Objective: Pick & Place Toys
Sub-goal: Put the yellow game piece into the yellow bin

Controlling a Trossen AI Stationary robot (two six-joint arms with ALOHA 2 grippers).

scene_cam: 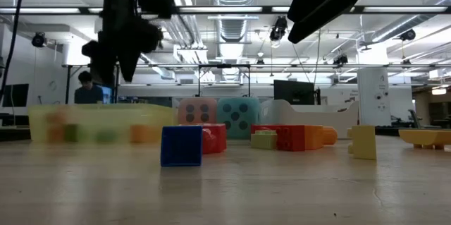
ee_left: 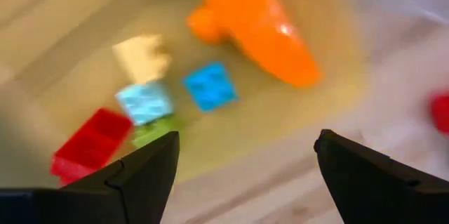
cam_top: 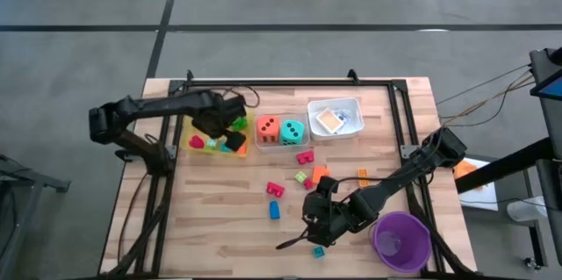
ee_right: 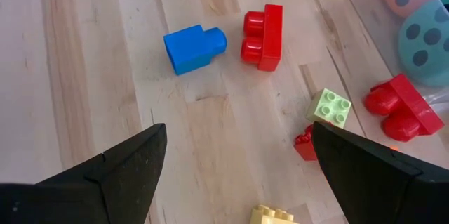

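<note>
My right gripper hangs beyond the yellow block, far from the yellow tray [cam_top: 206, 150], so it should move back, grab the block [scene_cam: 363, 142] and hand it to my left gripper.
My left gripper [cam_top: 225, 131] hangs open above the yellow tray [cam_top: 200, 150], pointing down, with nothing between its fingers [ee_left: 245, 171]. In the tray lie an orange piece [ee_left: 259, 31], a blue block [ee_left: 209, 87], a light blue block [ee_left: 144, 102], a cream block [ee_left: 142, 57] and a red block [ee_left: 91, 143]. My right gripper [cam_top: 310, 224] stands open over the table's near middle, empty [ee_right: 238, 175]. Ahead of it a blue block [ee_right: 194, 47], a red block [ee_right: 264, 27] and a green block [ee_right: 330, 106] rest on the wood.
A clear tray holds an orange die [cam_top: 268, 128] and a teal die [cam_top: 292, 131]. A white tray [cam_top: 351, 104] with cards stands to their right. The purple cup [cam_top: 401, 240] stands at the near right. More loose blocks [cam_top: 363, 175] lie mid-table, one small block [cam_top: 318, 251] near the front.
</note>
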